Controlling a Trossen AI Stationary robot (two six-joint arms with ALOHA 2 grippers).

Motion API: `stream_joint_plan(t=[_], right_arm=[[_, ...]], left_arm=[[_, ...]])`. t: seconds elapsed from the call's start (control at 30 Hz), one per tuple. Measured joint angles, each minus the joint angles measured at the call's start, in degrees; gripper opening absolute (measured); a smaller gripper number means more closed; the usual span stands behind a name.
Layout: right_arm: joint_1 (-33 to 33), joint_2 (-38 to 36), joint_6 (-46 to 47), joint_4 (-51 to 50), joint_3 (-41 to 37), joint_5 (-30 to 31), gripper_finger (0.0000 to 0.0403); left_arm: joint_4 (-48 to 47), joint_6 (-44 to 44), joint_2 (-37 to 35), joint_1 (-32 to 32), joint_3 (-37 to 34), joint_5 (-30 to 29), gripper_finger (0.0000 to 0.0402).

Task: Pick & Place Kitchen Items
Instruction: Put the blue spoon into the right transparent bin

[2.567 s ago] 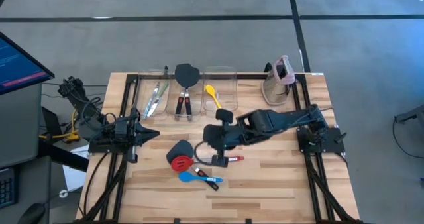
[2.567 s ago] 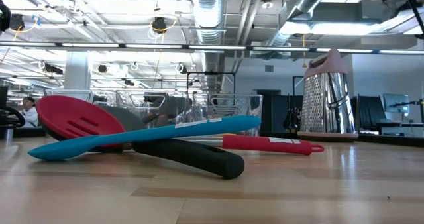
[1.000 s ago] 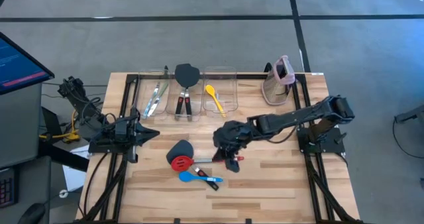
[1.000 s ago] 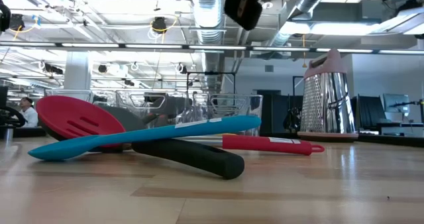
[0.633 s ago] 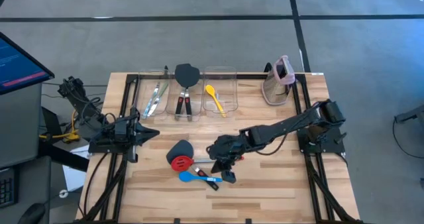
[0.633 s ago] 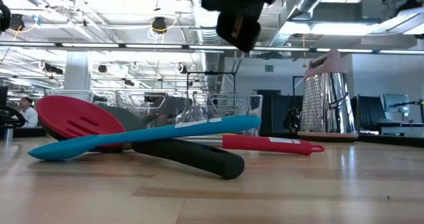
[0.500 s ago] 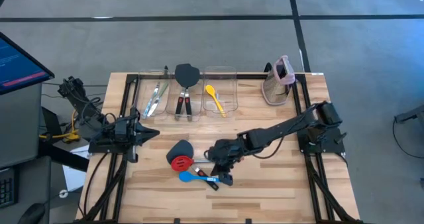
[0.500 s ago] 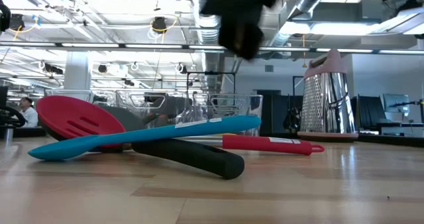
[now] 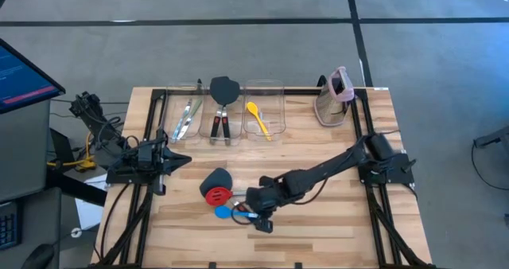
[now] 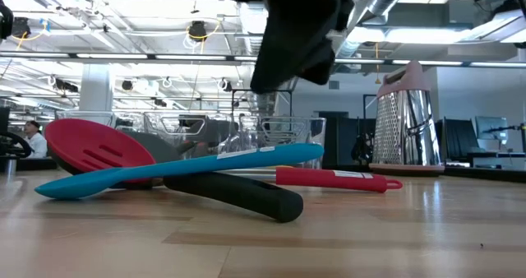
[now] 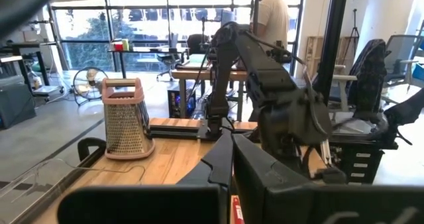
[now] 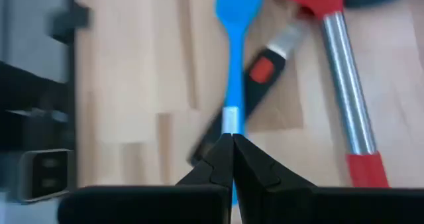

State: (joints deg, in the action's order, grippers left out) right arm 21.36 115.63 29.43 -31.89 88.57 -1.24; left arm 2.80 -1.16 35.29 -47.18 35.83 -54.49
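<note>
The robot's right gripper is shut above the blue spoon, which lies across the spatula's handle, so it should open its fingers and lower them around the blue spoon's raised end.
Near the table's middle lies a heap of utensils. A blue spoon lies across a dark grey spatula, whose black-red handle shows under it. Beside them is a red slotted spoon with a silver shaft. My right gripper hangs shut above the blue spoon's handle, slanting down, clear of the heap. My left gripper waits shut at the table's left, pointing level.
Three clear bins stand at the far edge. They hold thin silvery tools, spatulas and a yellow spoon. A metal grater with a pink top stands at the far right. Bare wood lies to the near right.
My right gripper has come down and toward the table's near-left, from beside the red handle to above the blue spoon's handle. It has tipped more steeply downward and stayed shut. The utensils have not moved.
</note>
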Motion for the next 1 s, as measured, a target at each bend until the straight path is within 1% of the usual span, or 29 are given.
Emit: stream_joint_plan(t=[0.13,0.27,0.33,0.4,0.6,0.7,0.77,0.83,0.93,1.0], right_arm=[[0.0,1.54,-1.03,0.48,1.86,0.03,0.0],[-0.04,1.95,-1.08,-0.14,1.8,0.01,0.0007],[-0.07,1.87,-1.65,-0.55,1.82,-0.01,0.0025],[-0.09,1.87,-2.42,-0.97,1.82,-0.13,0.0053],[-0.06,1.87,-2.84,-1.29,1.82,-0.17,0.0163],[-0.08,1.87,-2.88,-1.27,1.82,-0.19,0.0205],[-0.4,1.87,-2.88,-1.24,1.82,-0.19,0.0222],[-0.65,1.87,-3.01,-1.32,1.81,-0.15,0.0229],[-1.32,3.88,-3.03,-1.05,1.76,-0.03,0.0228],[-1.55,4.85,-3.02,-3.6,1.33,-0.12,0.0222]], left_arm=[[-0.08,-0.03,0.0,0.0,0.0,0.03,0.0001],[-0.12,-0.05,0.0,0.0,0.0,0.04,0.0001],[-0.21,-0.05,0.0,0.0,0.0,0.05,0.0001],[-0.23,-0.05,0.02,0.0,0.0,0.08,0.0001],[-0.26,-0.07,0.0,0.0,0.0,0.25,0.0001],[-0.26,-0.05,0.01,0.0,0.0,0.23,0.0001],[-0.24,-0.07,0.0,0.0,0.0,0.21,0.0001],[-0.25,-0.05,0.0,0.0,0.0,0.23,0.0001],[-0.22,0.02,0.02,0.0,0.0,0.2,0.0001],[-0.24,0.04,0.0,0.0,0.0,0.18,0.0001]])
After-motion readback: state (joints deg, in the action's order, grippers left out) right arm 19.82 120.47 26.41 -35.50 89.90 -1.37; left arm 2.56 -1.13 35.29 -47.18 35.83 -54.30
